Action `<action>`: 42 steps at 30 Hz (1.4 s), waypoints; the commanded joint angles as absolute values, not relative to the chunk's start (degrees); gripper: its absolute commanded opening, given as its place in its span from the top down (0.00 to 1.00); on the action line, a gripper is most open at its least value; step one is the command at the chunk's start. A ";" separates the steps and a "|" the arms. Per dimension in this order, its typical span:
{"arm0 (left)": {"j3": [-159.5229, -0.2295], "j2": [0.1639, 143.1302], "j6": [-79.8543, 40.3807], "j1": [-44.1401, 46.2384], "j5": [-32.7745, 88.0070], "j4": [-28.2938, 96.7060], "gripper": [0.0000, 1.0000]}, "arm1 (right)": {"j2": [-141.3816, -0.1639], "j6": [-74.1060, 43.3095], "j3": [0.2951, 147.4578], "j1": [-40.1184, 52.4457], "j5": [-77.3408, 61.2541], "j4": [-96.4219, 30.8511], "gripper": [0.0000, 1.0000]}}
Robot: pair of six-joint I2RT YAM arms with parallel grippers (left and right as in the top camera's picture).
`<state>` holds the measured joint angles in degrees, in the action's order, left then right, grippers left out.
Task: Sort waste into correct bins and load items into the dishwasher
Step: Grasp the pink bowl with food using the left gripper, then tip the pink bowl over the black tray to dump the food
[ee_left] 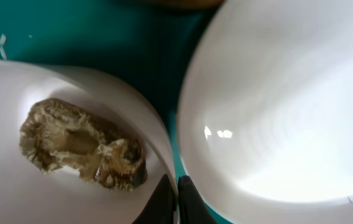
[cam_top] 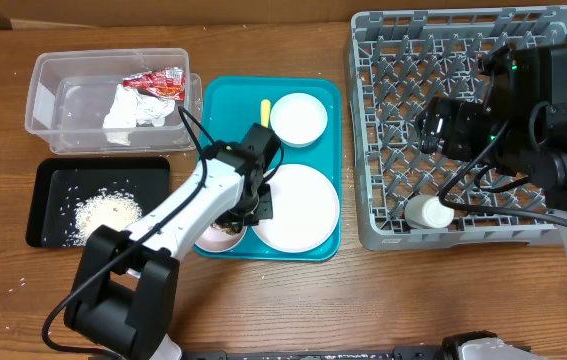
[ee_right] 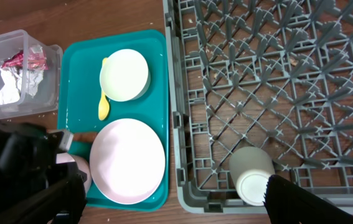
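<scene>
Next, I pick up the small pink bowl with my left gripper and tip it over the black tray (cam_top: pixel 106 215) before loading, because the brown food scrap (ee_left: pixel 83 144) is still in the bowl.
My left gripper (cam_top: pixel 248 215) (ee_left: pixel 176 193) is down on the teal tray (cam_top: pixel 218 100), its fingers shut on the rim of a small pink bowl (cam_top: pixel 213 238) (ee_left: pixel 14 186) that holds a brown food scrap (ee_left: pixel 83 146). A large white plate (cam_top: pixel 298 207) (ee_left: pixel 282 106) lies right beside it. A smaller white bowl (cam_top: pixel 298 119) and a yellow spoon (cam_top: pixel 264 108) lie at the tray's far end. My right gripper (cam_top: pixel 441 125) (ee_right: pixel 173 183) is open and empty above the grey dish rack (cam_top: pixel 463 60) (ee_right: pixel 182 180). A white cup (cam_top: pixel 430 212) (ee_right: pixel 251 175) lies in the rack's front edge.
A clear plastic bin (cam_top: pixel 53 80) at the far left holds crumpled wrappers (cam_top: pixel 148 88). A black tray (cam_top: pixel 53 185) with spilled rice (cam_top: pixel 103 212) sits in front of it. Bare wooden table lies along the front.
</scene>
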<state>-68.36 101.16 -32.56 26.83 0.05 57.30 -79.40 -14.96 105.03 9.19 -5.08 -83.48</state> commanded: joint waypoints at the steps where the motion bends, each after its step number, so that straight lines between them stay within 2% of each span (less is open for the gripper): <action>1: -77.67 100.84 -25.78 26.20 5.56 62.39 0.96 | -79.53 -14.74 106.45 9.26 -4.54 -82.50 0.05; 6: -91.26 100.82 -19.62 24.25 7.35 73.08 0.96 | -79.53 -14.74 106.48 9.26 -4.54 -81.52 0.04; 10: -101.69 100.79 -14.72 19.38 11.07 79.31 0.96 | -79.53 -14.74 106.48 9.26 -4.54 -81.34 0.03; 15: -109.54 100.38 -8.64 8.56 15.00 84.14 0.96 | -79.53 -14.74 106.48 9.26 -4.54 -81.28 0.03; 17: -109.51 100.36 -3.90 0.78 21.50 85.19 0.96 | -79.53 -14.74 106.45 9.26 -4.54 -81.28 0.03; 23: -104.66 100.38 6.98 -14.66 39.31 85.71 0.96 | -79.53 -14.76 106.48 9.26 -4.54 -81.21 0.03; 31: -87.74 100.38 24.84 -23.20 61.06 84.14 0.96 | -79.53 -14.96 106.45 9.26 -4.60 -81.23 0.03; 42: -66.65 100.38 27.22 -31.97 73.17 67.88 0.96 | -79.53 -14.96 106.45 9.26 -4.60 -82.76 0.03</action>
